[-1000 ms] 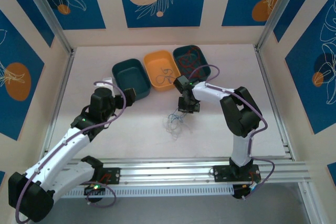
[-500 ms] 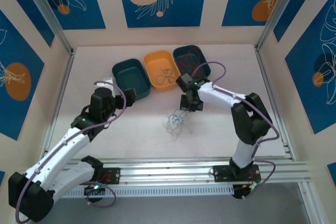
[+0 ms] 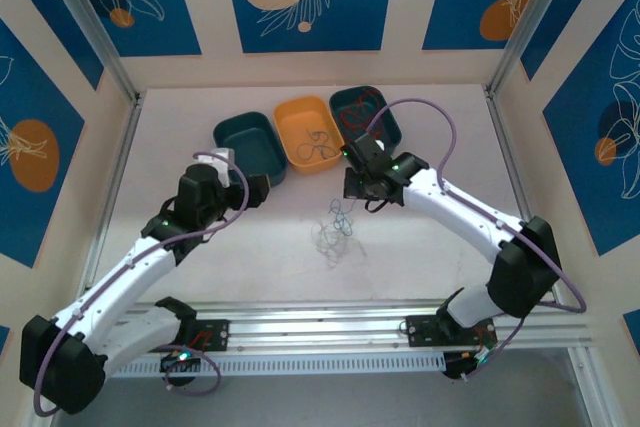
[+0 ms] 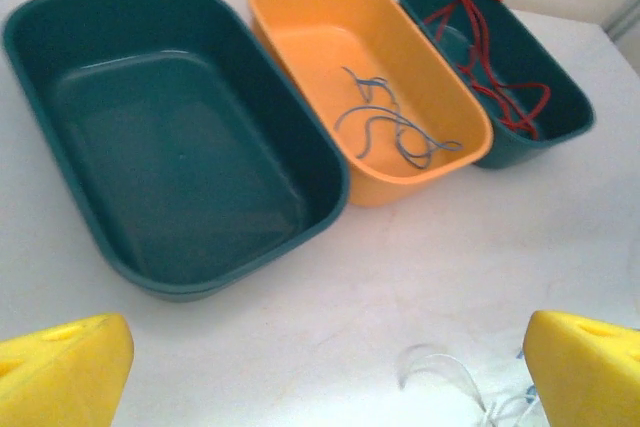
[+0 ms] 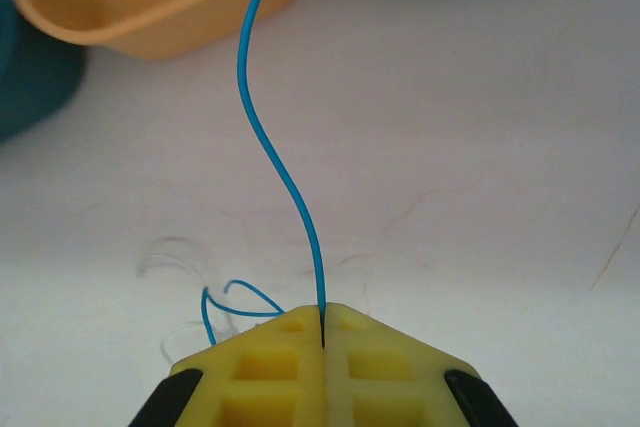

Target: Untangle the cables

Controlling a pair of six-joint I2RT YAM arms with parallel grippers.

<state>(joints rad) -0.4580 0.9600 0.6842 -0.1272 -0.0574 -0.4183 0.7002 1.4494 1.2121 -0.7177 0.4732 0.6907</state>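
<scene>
My left gripper stays open and keeps moving toward the loop (image 3: 341, 215) until its fingers close there, as my right gripper holds the blue wire (image 5: 283, 172) and its loop lies uncovered.
The cables (image 3: 334, 229) lie as a loose tangle of thin white and blue wires on the table between the arms. My right gripper (image 3: 357, 192) hangs just behind that tangle. Its yellow fingers (image 5: 280, 357) are shut on a thin blue wire (image 5: 272, 147) that runs away toward the orange bin. A blue loop (image 5: 228, 299) and white strands (image 5: 165, 252) lie beside the pinch. My left gripper (image 3: 260, 188) stands open near the empty dark teal bin, its yellow fingertips (image 4: 62, 372) far apart over bare table. A white strand (image 4: 440, 372) curls near its right finger.
Three bins sit in a row at the back. The dark teal bin (image 4: 330, 197) is empty, the orange bin (image 4: 300, 57) holds blue-grey wires (image 4: 395, 127), and the teal bin (image 4: 575, 112) holds red wires (image 4: 490, 57). White table extends on both sides of the tangle.
The right arm has stretched out and its gripper has risen straight up, still pinching the blue wire. The left gripper has shifted slightly right.
</scene>
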